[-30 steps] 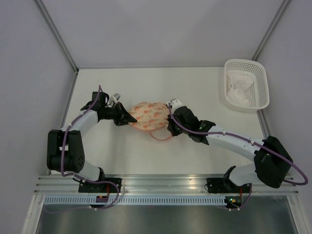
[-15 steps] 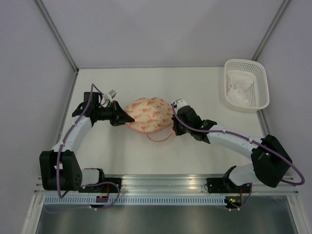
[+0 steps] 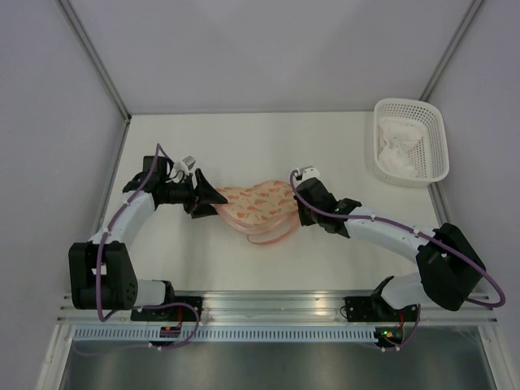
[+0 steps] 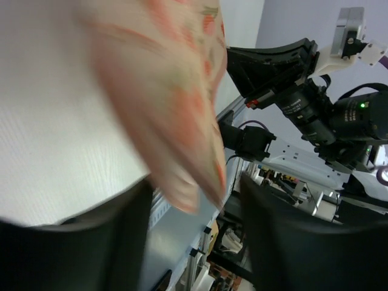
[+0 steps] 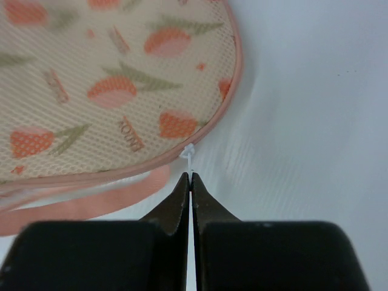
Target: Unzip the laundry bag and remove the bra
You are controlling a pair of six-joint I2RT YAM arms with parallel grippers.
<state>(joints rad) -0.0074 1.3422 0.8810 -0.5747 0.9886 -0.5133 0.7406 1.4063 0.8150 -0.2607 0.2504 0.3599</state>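
The robot's left gripper is open and leaves the laundry bag's end (image 3: 231,197) loose, so the right gripper should bring the zipper pull (image 5: 188,151) back so that the left gripper can clamp the trim.
The laundry bag (image 3: 258,205), cream with orange-pink prints and salmon trim, lies between the two arms in the top view. Its pink loop strap (image 3: 272,236) trails toward the near edge. My left gripper (image 3: 213,199) stands open at the bag's left end, with nothing held. In the left wrist view the bag (image 4: 163,91) is a blur above the spread fingers (image 4: 285,242). My right gripper (image 5: 191,176) is shut on the small white zipper pull (image 5: 189,156) at the bag's (image 5: 109,91) trimmed edge. The bra is hidden.
A white lattice basket (image 3: 439,142) with white fabric in it stands at the back right of the table. The metal rail (image 3: 276,305) with both arm bases runs along the near edge.
My left gripper has opened and let go of the bag's left end. The bag, raised and puffed before, has dropped and lies flatter. The right gripper keeps its hold.
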